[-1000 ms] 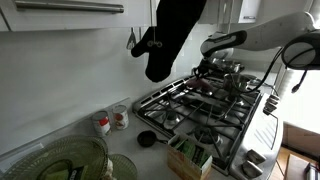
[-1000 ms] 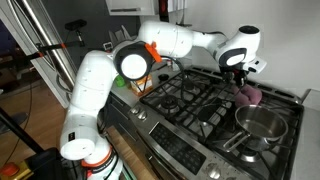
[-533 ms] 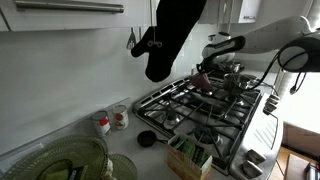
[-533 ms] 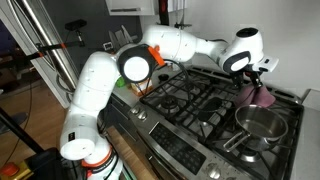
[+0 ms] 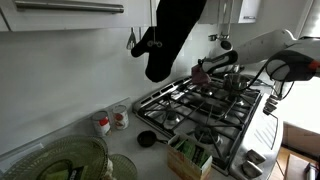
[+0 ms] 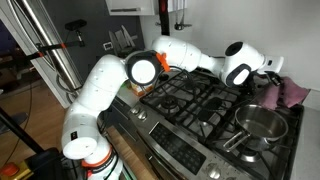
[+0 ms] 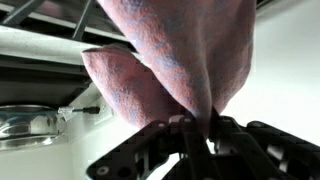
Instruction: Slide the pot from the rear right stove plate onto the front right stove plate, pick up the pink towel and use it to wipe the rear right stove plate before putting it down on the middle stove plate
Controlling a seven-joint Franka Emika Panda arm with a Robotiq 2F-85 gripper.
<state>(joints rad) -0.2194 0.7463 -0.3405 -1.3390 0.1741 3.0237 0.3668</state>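
Observation:
The pink towel reaches the stove's edge [image 6: 295, 97] next to the wall. Next, my gripper turns back and takes the towel over the grates to the middle stove plate [image 6: 213, 103].
My gripper [image 6: 270, 84] is shut on the pink towel [image 6: 288, 93] and holds it over the rear right corner of the stove [image 6: 190, 100], close to the back wall. In the wrist view the towel [image 7: 170, 60] hangs bunched between the black fingers [image 7: 200, 128]. The steel pot [image 6: 258, 124] sits on the front right stove plate, in front of the towel. It shows at the left edge of the wrist view [image 7: 25, 125]. In an exterior view the towel [image 5: 203, 72] is held above the grates. I cannot tell whether it touches them.
A black oven mitt [image 5: 170, 35] hangs on the wall above the counter. Two small cans [image 5: 110, 121], round green bowls [image 5: 70, 160] and a box of green packets [image 5: 190, 155] stand on the counter beside the stove. The white wall is right behind the rear burners.
The gripper has carried the towel from just behind the pot further back and to the right, to the rear right corner. The pot has not moved.

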